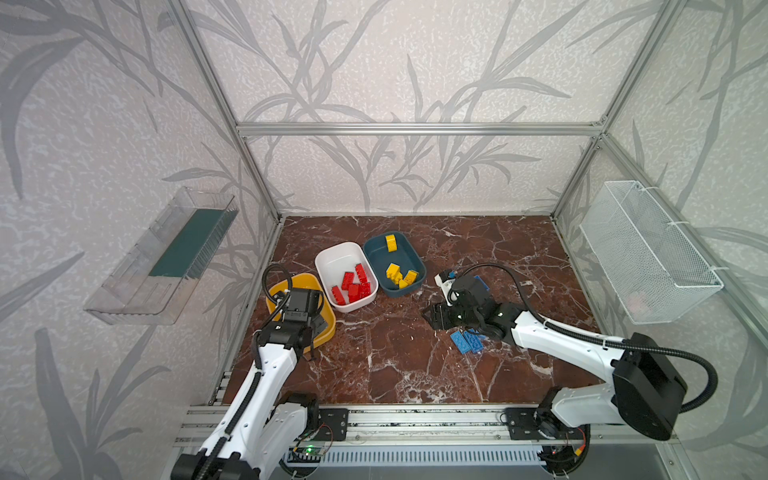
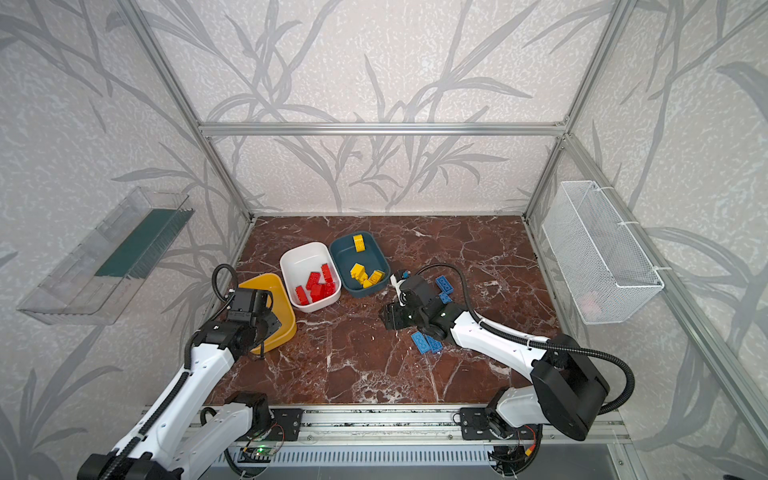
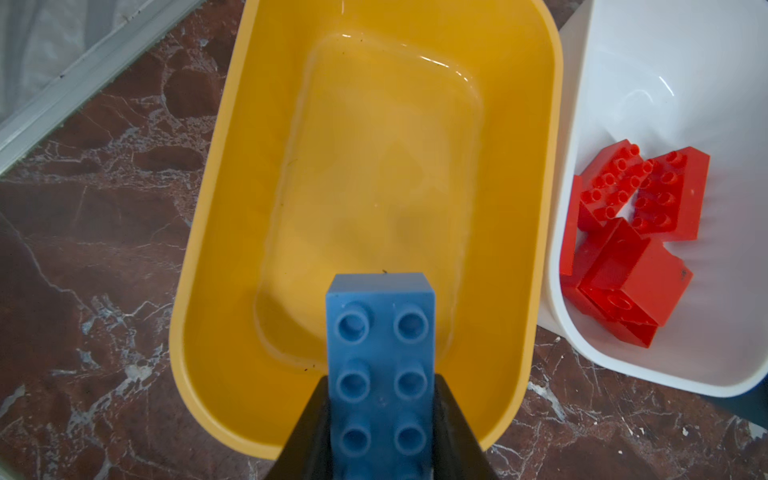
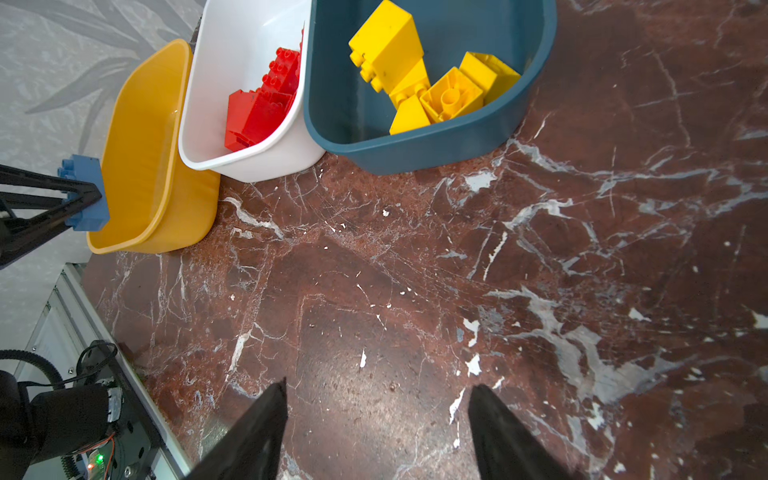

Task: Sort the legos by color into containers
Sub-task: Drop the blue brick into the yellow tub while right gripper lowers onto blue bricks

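Observation:
The blue legos on the marble are a long way from my left gripper at the mustard yellow container (image 2: 280,300), so my right gripper should pick up one (image 1: 473,341) and bring it over.
My left gripper (image 3: 380,382) is shut on a long blue lego (image 3: 380,353), held over the near end of the empty mustard yellow container (image 3: 208,249). Beside that tub stands the white container (image 1: 332,257) with several red legos (image 1: 353,284). The teal container (image 1: 374,253) holds several yellow legos (image 1: 397,274). Two blue legos (image 1: 467,343) lie flat on the marble under my right arm, and more blue ones (image 2: 444,284) show behind its wrist. Nothing is between the fingers of my open right gripper (image 4: 378,386), which hangs over bare marble.
A clear plastic tray (image 1: 166,257) hangs on the left wall and a white wire basket (image 1: 648,253) on the right wall. Aluminium frame posts ring the table, and a rail (image 1: 415,415) runs along its front edge.

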Controlling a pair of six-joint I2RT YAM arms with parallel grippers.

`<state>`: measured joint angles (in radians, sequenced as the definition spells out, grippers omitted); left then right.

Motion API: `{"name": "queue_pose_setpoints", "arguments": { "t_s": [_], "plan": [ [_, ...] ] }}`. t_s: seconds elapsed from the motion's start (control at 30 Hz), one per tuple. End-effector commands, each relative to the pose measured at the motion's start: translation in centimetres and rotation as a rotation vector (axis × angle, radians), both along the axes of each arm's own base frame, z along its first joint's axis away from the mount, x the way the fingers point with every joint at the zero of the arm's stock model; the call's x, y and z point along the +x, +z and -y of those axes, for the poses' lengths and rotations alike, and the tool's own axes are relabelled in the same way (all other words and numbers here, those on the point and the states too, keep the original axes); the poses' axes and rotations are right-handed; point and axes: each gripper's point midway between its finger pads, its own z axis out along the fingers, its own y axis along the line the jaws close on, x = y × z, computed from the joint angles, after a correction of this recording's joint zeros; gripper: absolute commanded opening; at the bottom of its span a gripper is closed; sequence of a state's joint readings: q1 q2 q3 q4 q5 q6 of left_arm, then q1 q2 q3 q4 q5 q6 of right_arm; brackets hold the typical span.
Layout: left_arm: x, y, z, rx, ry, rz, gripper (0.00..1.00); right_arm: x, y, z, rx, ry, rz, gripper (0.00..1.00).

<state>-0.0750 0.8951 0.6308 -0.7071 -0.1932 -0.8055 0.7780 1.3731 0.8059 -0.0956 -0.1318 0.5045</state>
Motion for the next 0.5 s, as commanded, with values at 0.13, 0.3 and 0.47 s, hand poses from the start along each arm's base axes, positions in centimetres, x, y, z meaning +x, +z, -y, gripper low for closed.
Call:
{"name": "queue_pose_setpoints", "arguments": {
  "t_s": [0.13, 0.3, 0.47],
  "plan": [
    [1.8, 1.1, 0.5, -0.069, 0.006, 0.069, 0.47, -0.2, 0.6, 1.8, -0.098, -0.027, 0.018, 0.7],
    [2.2, 2.2, 1.0, -0.086, -0.023, 0.087, 0.65, -0.9, -0.4, 4.7, -0.242, -0.058, 0.018, 0.71],
    [2.9, 5.1, 2.6, -0.111, -0.15, 0.134, 0.71, -2.1, -2.1, 6.6, -0.361, -0.04, -0.027, 0.72]
  ]
}}
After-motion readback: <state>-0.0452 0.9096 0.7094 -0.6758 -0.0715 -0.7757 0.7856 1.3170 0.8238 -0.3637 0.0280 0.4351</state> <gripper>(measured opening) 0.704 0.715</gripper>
